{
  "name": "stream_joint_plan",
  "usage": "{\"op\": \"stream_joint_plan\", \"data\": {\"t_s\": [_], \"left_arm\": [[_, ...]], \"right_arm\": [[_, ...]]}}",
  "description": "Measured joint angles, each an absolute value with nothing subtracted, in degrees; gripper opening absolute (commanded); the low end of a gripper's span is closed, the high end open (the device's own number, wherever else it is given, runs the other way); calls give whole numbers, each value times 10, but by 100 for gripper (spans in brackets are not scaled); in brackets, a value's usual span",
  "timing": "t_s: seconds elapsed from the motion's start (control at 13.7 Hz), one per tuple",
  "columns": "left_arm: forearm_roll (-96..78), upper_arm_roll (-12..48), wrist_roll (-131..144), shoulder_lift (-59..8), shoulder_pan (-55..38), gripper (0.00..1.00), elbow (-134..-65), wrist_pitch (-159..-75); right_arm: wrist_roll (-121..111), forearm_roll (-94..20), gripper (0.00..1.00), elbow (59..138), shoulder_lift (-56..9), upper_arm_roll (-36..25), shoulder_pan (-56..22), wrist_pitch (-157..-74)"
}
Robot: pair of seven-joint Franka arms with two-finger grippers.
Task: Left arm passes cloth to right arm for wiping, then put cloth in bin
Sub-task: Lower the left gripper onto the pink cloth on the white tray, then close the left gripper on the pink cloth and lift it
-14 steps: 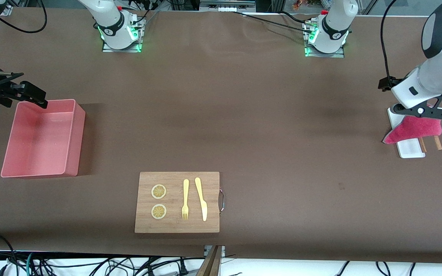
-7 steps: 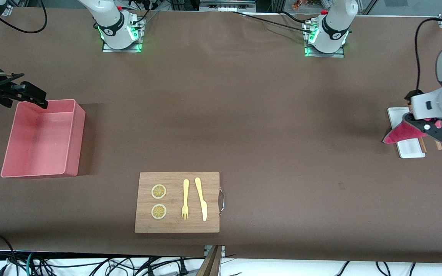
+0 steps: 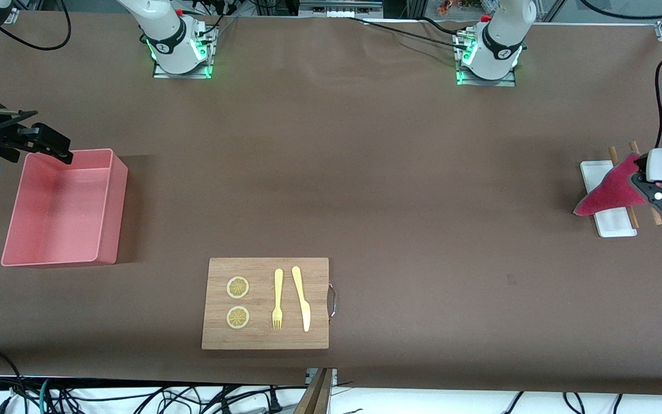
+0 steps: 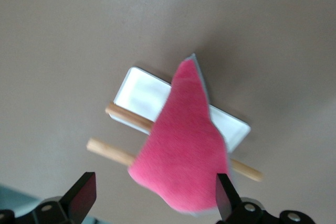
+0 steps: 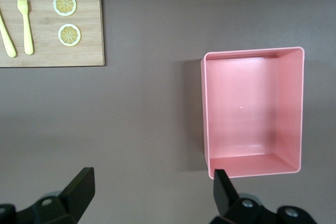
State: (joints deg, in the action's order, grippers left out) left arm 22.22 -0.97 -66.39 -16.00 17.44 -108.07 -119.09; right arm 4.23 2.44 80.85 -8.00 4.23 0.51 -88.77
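The crimson-pink cloth [image 3: 612,190] drapes loosely over the wooden sticks [image 3: 613,155], so it will come free and leave the white tray in place when I lift it.
The crimson-pink cloth [image 3: 607,194] lies draped over a small white tray [image 3: 612,225] and two wooden sticks [image 3: 612,153] at the left arm's end of the table. In the left wrist view the cloth [image 4: 184,150] shows between and below the spread fingers. My left gripper [image 3: 657,196] is open and empty over the cloth's wide end, and it also shows in its own view [image 4: 155,195]. My right gripper [image 3: 52,144] waits open and empty by a corner of the salmon-pink bin [image 3: 114,201]. The bin [image 5: 203,114] is empty; my right gripper [image 5: 152,192] is over bare table beside it.
A wooden cutting board [image 3: 265,339] with two lemon slices, a yellow fork and a yellow knife lies near the front camera's edge, between the bin and the tray. It also shows in the right wrist view [image 5: 44,45]. The table edge is close to the tray.
My left arm has swung down and toward its end of the table, bringing the gripper from over the tray to the cloth's wide end. The cloth and the right arm have not moved.
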Motion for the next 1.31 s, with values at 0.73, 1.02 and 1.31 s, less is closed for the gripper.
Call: {"op": "stream_joint_plan", "data": {"t_s": [0.73,1.02,1.31], "left_arm": [[222,-10,-797,-231,213,67,-1079,-1253],[222,-10,-825,-234,222,38,-1079,-1244],[222,-8,-827,-236,224,6,-1078,-1230]], "right_arm": [[42,24,100,808,-80,40,6,-890],[42,24,100,808,-80,40,6,-890],[42,24,100,808,-83,40,6,-890]]}}
